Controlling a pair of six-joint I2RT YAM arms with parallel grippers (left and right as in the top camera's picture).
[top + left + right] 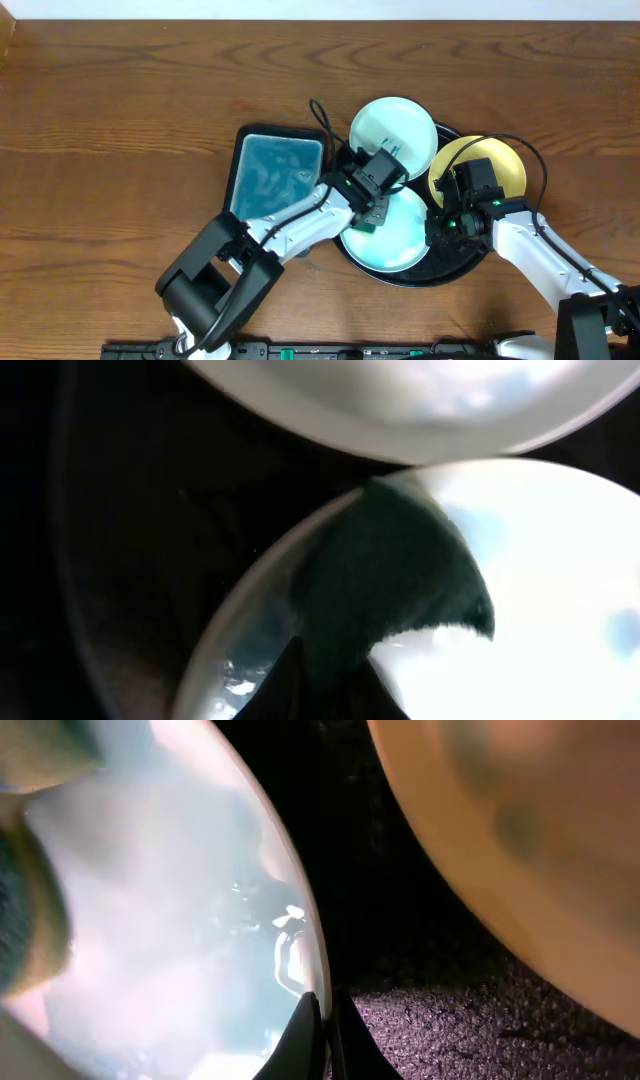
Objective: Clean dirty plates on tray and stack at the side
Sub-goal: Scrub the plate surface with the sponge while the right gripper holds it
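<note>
My left gripper should wipe the sponge back across the plate's open side (406,232) toward my right gripper, because the sponge already reaches over the near mint-white plate's rim (345,505).
The black tray (452,268) holds three plates. A mint-white plate (393,128) with teal marks lies at its far side and a yellow plate (500,172) at its right. My left gripper (368,214) is shut on a dark green sponge (390,585) and presses it on the near mint-white plate (395,250). That plate also shows in the left wrist view (560,580). My right gripper (438,228) is shut on this plate's right rim (312,982), its fingertips (322,1025) pinching the edge. The yellow plate (520,840) lies just beyond.
A rectangular black-rimmed basin of blue water (275,175) stands left of the tray, close to my left arm. Brown wood tabletop (120,120) lies all around. The tray's dark, grainy floor (450,1020) shows between the plates.
</note>
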